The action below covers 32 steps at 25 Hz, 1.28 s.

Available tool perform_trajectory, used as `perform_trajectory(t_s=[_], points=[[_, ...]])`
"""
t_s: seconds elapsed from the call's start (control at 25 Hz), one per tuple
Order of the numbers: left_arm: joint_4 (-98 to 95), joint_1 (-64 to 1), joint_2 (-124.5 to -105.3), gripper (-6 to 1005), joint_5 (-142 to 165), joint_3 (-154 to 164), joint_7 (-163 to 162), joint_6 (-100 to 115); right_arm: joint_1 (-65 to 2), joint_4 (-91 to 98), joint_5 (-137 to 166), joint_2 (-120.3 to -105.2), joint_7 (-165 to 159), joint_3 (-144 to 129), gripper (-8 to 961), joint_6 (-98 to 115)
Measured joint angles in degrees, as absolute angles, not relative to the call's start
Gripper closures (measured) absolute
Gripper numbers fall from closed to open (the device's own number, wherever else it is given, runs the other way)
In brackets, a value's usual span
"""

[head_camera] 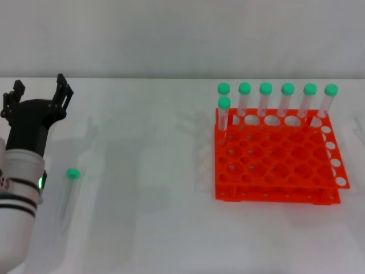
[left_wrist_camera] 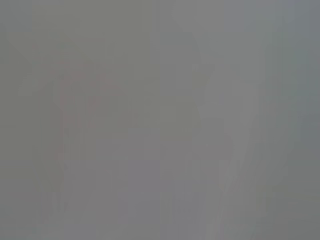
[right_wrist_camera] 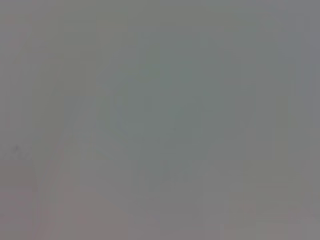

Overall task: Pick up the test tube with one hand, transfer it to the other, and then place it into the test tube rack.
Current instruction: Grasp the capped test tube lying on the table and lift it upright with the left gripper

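The open fingers of my left gripper point away past the test tube's green cap (head_camera: 72, 173). I should pull back, turn them down and put them on both sides of the body (head_camera: 68, 197) below the cap.
A clear test tube with a green cap (head_camera: 69, 191) lies on the white table at the left, cap pointing away from me. My left gripper (head_camera: 39, 94), black on a bulky white arm with a green light, is open and empty, beyond the tube and a little to its left. The orange-red test tube rack (head_camera: 274, 160) stands at the right and holds several green-capped tubes (head_camera: 266, 100) upright in its back rows. My right gripper is out of view. Both wrist views show only plain grey.
The white table (head_camera: 148, 188) runs back to a pale wall. A wide stretch of bare tabletop lies between the lying tube and the rack.
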State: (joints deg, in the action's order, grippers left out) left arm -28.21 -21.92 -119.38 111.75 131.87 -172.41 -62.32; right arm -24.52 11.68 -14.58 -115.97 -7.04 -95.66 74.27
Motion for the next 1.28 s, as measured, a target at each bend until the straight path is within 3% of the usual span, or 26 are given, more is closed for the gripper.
perform_trajectory(t_s=[0.2, 0.4, 0.48, 1.04, 1.28], points=[[-36.00, -21.73, -118.38, 116, 111.15, 125.66, -172.44, -53.19, -24.52, 11.39, -14.60, -115.89, -7.03, -95.57, 132, 74.27], [-45.50, -21.61, -115.38, 117, 117.49, 113.27, -172.27, -29.14, -24.62, 11.54, -14.65, -115.86, -6.98, -95.52, 132, 74.27], [-48.30, -21.62, -115.16, 117, 121.07, 108.22, -172.17, -20.42, -24.83, 11.51, -14.66, -115.85, -6.94, -95.52, 132, 74.27], [-72.94, -21.50, -117.67, 120, 136.67, 74.29, -162.82, 43.18, -25.26, 11.35, -14.69, -115.73, -6.89, -95.54, 132, 72.60], [-75.63, -25.55, -117.97, 122, 142.59, 65.45, -163.06, 62.94, -25.42, 11.70, -14.68, -115.78, -6.82, -95.54, 132, 72.50]])
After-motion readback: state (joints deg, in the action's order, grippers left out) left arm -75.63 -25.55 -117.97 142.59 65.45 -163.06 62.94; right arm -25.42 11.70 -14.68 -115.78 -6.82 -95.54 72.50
